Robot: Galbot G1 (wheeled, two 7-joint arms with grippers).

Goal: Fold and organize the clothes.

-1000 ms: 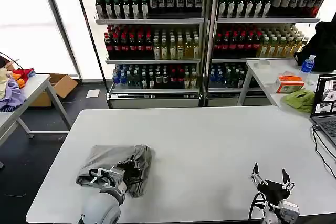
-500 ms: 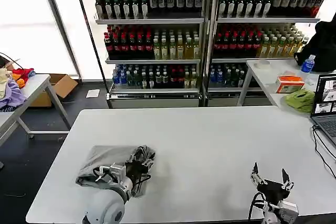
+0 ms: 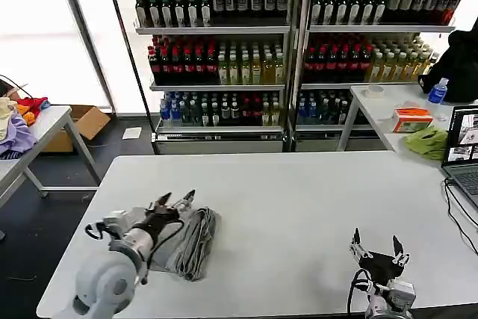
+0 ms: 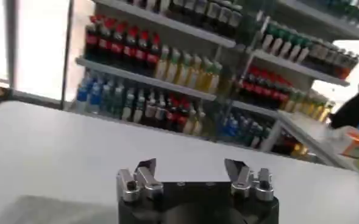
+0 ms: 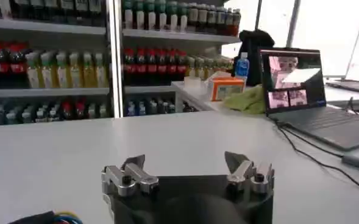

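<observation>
My left gripper will turn the light grey shirt [image 3: 173, 252] over, still folded, when it lifts the shirt's flat left end, as the shirt now lies folded with its plain side up.
A light grey shirt [image 3: 190, 240] lies folded into a bundle on the white table [image 3: 299, 199], near its front left. My left gripper [image 3: 173, 201] is open just above the bundle's far left edge, nothing between its fingers; in the left wrist view that gripper [image 4: 191, 169] is spread wide over bare tabletop, with a grey corner of the shirt [image 4: 39, 210] beside it. My right gripper [image 3: 376, 244] stands open near the table's front right edge, empty, and the right wrist view shows it [image 5: 185, 163] with its jaws wide apart.
A laptop [image 3: 461, 151] with cables sits at the table's right edge. A side table on the right carries a lime-green cloth [image 3: 427, 142], an orange box and a bottle. Drink shelves [image 3: 291, 42] stand behind. Another table at the far left holds coloured fabrics [image 3: 19, 121].
My left gripper has let go of the shirt, opened, and swung up off the bundle. The right gripper shifted slightly.
</observation>
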